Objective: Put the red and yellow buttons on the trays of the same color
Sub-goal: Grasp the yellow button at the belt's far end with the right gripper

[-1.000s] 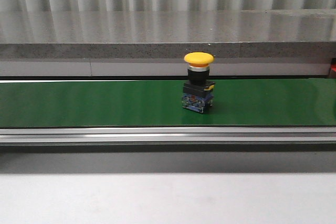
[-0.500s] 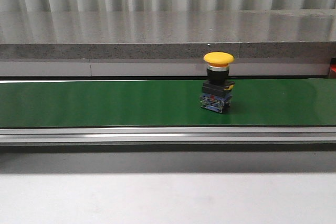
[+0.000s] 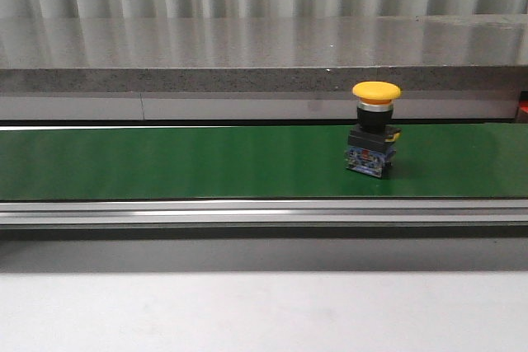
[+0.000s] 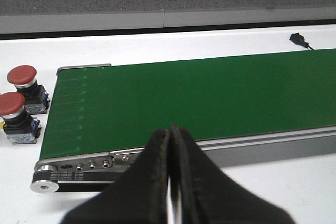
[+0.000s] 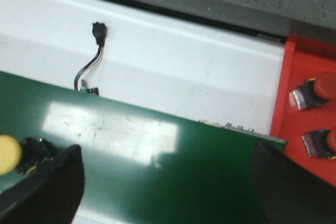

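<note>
The yellow button (image 3: 375,129) has my right gripper (image 5: 52,190) waiting ahead of it, so I should expect the green conveyor belt to move the button toward the red tray.
A yellow button (image 3: 375,129) stands upright on the green conveyor belt (image 3: 165,162), right of the middle. In the right wrist view the yellow button (image 5: 9,153) shows at the picture's edge, just outside one finger. My right gripper (image 5: 167,177) hangs open over the belt with nothing between its fingers. Beyond the belt's end lies the red tray (image 5: 307,66), with two red buttons (image 5: 315,91) (image 5: 321,144) on it. My left gripper (image 4: 170,132) is shut and empty above the belt's near rail. Two more red buttons (image 4: 23,81) (image 4: 13,120) stand on the white table off the belt's end. The yellow tray is out of view.
A grey stone ledge (image 3: 264,55) runs behind the belt. An aluminium rail (image 3: 264,212) runs along its front. A small black connector with a cable (image 5: 93,51) lies on the white table (image 5: 184,72) behind the belt.
The yellow button has travelled to the right along the belt, from about the middle to the right part. No arm enters the front view.
</note>
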`<action>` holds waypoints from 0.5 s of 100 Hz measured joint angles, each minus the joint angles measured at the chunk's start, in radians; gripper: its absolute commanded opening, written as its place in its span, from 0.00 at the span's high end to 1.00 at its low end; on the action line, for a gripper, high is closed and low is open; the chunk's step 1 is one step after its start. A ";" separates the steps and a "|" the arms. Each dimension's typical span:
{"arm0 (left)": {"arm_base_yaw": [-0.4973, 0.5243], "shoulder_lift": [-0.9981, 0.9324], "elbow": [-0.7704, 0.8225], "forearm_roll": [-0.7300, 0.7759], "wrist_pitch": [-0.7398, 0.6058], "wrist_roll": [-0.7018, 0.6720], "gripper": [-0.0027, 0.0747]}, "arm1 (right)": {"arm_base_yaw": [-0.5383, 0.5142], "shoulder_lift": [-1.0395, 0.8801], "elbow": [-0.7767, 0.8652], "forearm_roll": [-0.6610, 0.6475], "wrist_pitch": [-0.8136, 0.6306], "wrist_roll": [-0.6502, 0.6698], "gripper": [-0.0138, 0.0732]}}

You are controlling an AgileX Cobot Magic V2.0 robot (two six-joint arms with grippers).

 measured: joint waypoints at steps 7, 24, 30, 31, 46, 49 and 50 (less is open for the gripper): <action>0.000 0.000 0.000 0.000 0.000 0.000 0.99 | 0.016 -0.050 0.101 0.000 -0.042 -0.027 0.11; 0.000 0.000 0.000 0.000 0.000 0.000 0.99 | 0.065 -0.106 0.280 0.000 -0.109 -0.077 0.11; 0.000 0.000 0.000 0.000 0.000 0.000 0.99 | 0.089 -0.106 0.316 0.000 -0.119 -0.085 0.11; 0.000 0.000 0.000 0.000 0.000 0.000 0.99 | 0.096 -0.106 0.324 0.000 -0.121 -0.087 0.11; 0.000 0.000 0.000 0.000 0.000 0.000 0.99 | 0.175 -0.100 0.366 0.000 -0.130 -0.105 0.11; 0.000 0.000 0.000 0.000 0.000 0.000 0.99 | 0.192 -0.095 0.368 0.000 -0.130 -0.105 0.11; 0.000 0.000 0.000 0.000 0.000 0.000 0.99 | 0.196 -0.092 0.368 0.000 -0.130 -0.105 0.11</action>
